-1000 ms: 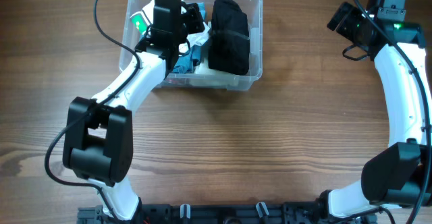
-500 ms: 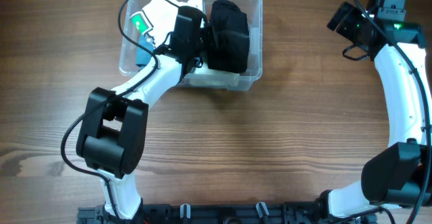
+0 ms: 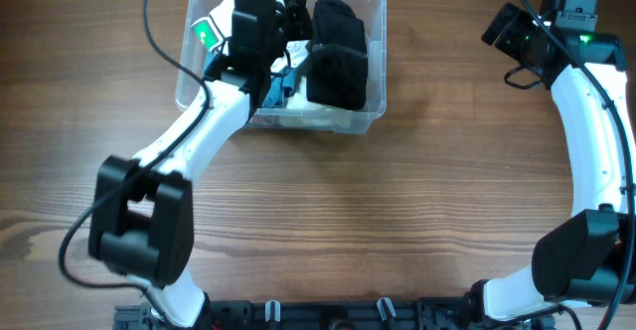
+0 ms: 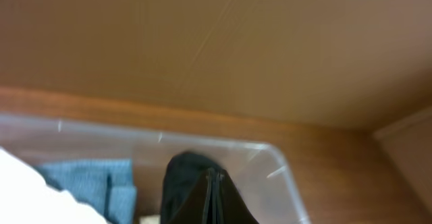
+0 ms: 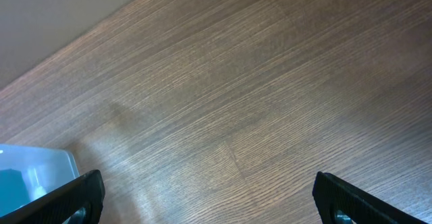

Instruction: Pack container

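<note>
The white and green item (image 4: 35, 196) bulges up next to the blue cloth. My left gripper should move over to the item and push its top (image 3: 225, 12) down with closed fingers.
The clear plastic container (image 3: 376, 62) stands at the back left of the table. It holds a black fabric bundle (image 3: 338, 52) in its right half, blue cloth (image 3: 271, 93) in the middle and a white and green item (image 3: 205, 32) at the left. My left gripper (image 3: 290, 17) hovers over the container's middle, just left of the black bundle. In the left wrist view its black fingers (image 4: 213, 200) are pressed together in front of the black bundle. My right gripper (image 3: 505, 30) is open and empty over bare table, its fingers wide apart (image 5: 216, 197).
The wooden table (image 3: 397, 221) spreads in front of and to the right of the container. The container's corner (image 5: 34, 166) shows at the lower left of the right wrist view. A wall (image 4: 216, 42) rises behind the table's far edge.
My left arm has risen a little and is still over the container's middle. The right arm has not moved.
</note>
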You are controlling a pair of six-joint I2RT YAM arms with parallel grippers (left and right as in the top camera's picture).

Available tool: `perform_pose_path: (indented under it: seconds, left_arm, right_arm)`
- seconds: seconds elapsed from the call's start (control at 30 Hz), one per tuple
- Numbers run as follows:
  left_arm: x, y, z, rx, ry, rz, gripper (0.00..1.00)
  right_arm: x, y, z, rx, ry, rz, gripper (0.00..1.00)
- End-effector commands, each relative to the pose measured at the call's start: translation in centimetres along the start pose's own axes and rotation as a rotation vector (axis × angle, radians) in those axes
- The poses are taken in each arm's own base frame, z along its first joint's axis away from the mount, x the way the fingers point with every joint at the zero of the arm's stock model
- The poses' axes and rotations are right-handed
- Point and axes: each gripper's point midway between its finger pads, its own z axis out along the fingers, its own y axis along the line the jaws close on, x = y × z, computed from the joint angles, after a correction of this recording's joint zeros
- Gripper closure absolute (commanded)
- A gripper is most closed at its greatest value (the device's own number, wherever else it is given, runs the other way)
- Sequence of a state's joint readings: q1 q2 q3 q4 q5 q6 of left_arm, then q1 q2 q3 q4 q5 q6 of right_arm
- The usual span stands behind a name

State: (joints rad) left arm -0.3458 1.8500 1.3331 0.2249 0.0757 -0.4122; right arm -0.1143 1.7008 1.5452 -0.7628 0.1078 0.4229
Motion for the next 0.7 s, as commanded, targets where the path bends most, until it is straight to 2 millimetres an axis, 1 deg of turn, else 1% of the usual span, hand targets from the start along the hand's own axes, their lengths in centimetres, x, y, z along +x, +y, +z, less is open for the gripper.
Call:
perform_pose_path:
  seconds: [0.0,0.17,0.2,0.3,0.37,0.47,0.53,0.6,0.67]
  left_arm:
    - [0.7,1.9,0.0,-0.078,0.027,0.009,0.96]
    - [5.3,4.9,1.8,-0.142,0.139,-0.001,0.96]
    - [6.6,5.6,2.3,-0.155,0.167,-0.004,0.96]
    - [9.3,7.0,3.0,-0.183,0.232,-0.012,0.96]
    - [9.9,7.3,3.1,-0.188,0.248,-0.014,0.96]
    - [9.6,7.1,3.2,-0.182,0.234,-0.012,0.96]
    - [8.4,6.8,3.1,-0.169,0.203,-0.011,0.96]
    - [6.3,6.2,2.7,-0.151,0.151,-0.007,0.96]
    - [2.4,5.2,1.7,-0.121,0.053,-0.005,0.96]
  right_arm:
    - [0.3,0.1,0.5,-0.001,0.013,0.008,0.0]
    - [0.3,0.1,0.5,-0.001,0.013,0.008,0.0]
    - [0.3,0.1,0.5,-0.001,0.013,0.008,0.0]
    - [0.3,0.1,0.5,-0.001,0.013,0.008,0.0]
    - [0.3,0.1,0.5,-0.001,0.013,0.008,0.0]
    - [0.3,0.1,0.5,-0.002,0.013,0.007,0.0]
    - [0.3,0.1,0.5,-0.002,0.013,0.007,0.0]
    - [0.3,0.1,0.5,-0.002,0.012,0.008,0.0]
    - [0.3,0.1,0.5,-0.002,0.012,0.007,0.0]
